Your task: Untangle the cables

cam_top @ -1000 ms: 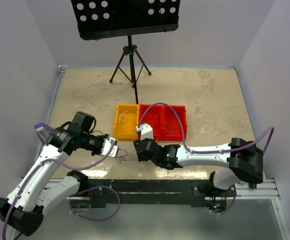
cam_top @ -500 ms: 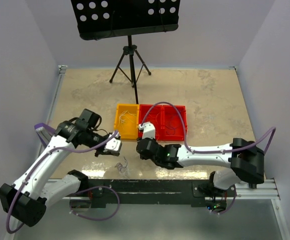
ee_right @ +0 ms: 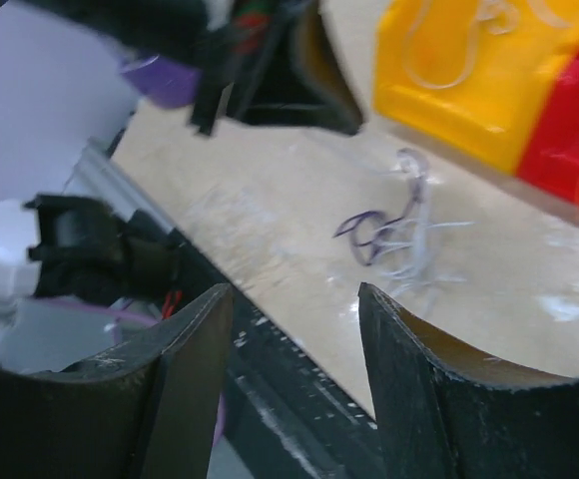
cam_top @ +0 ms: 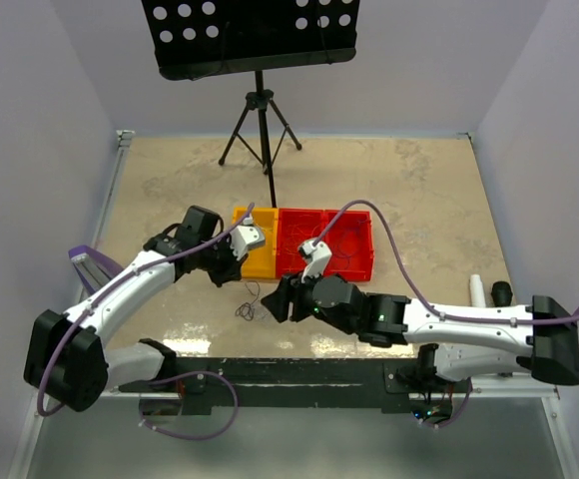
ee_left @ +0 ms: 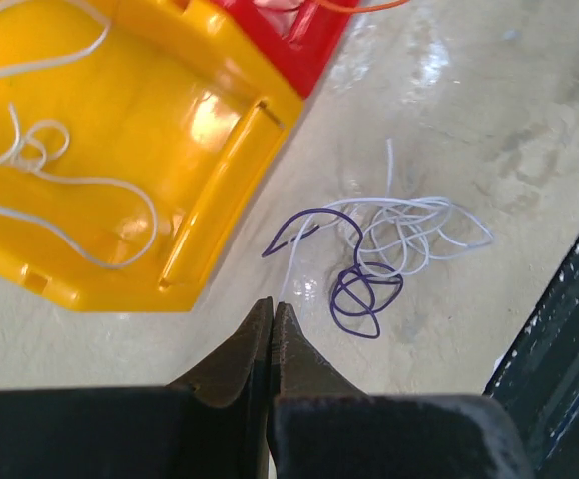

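I am going to lift the purple wire [ee_right: 410, 205], and it will slide free of the white wires, still curled, because the purple loops [ee_right: 362, 232] stick out beside them.
The cables [ee_left: 367, 291], a small tangle of thin purple and white wires, hang from my left gripper by a white wire just in front of the yellow bin [ee_left: 120, 110]; the same cables [cam_top: 248, 303] show small in the top view and blurred in the right wrist view [ee_right: 389, 235]. My left gripper [ee_left: 272, 305] is shut with a white wire from the tangle between its fingers, its tips above the table left of the tangle. It hangs beside the bin's near edge [cam_top: 234, 271]. My right gripper [ee_right: 294, 299] is open and empty, and it [cam_top: 276, 299] sits just right of the tangle.
White wires [ee_left: 65, 180] lie in the yellow bin [cam_top: 268, 261]. A red bin [cam_top: 357, 261] holding thin wires adjoins it on the right. A tripod music stand [cam_top: 260, 120] stands at the back. The black rail [cam_top: 299, 374] runs along the near edge, close to the cables.
My left gripper swung up and right from beside the tangle to the yellow bin's near edge, staying shut. The right gripper rose beside the tangle and opened slightly wider.
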Tool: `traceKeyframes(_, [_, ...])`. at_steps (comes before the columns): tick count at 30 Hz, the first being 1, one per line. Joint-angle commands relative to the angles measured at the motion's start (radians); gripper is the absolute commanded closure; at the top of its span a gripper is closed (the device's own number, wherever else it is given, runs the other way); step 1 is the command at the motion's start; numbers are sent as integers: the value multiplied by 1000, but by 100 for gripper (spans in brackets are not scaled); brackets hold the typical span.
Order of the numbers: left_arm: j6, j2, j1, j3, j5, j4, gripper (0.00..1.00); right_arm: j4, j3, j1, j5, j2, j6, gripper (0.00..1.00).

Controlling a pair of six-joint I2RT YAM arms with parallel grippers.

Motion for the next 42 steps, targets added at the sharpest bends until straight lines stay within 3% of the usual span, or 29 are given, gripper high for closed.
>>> traceKeyframes(1, [-190,5,-3,4,-152,65,100,172,44,62,-190,100,-37,41])
traceKeyframes(8, [-247,-25,12,-4,-240,71,100,197,168,99,-238,370,-89,41])
traceKeyframes(19, [-241,-18,16,-4,-229,64,100,-86,459,99,107,688,-35,47])
traceKeyframes(28, [-231,-17,16,-7,-202,62,100,-193,519,106,224,765,2,48])
traceKeyframes(42, [-214,-38,16,6,-165,47,100,-153,556,96,236,831,-5,53])
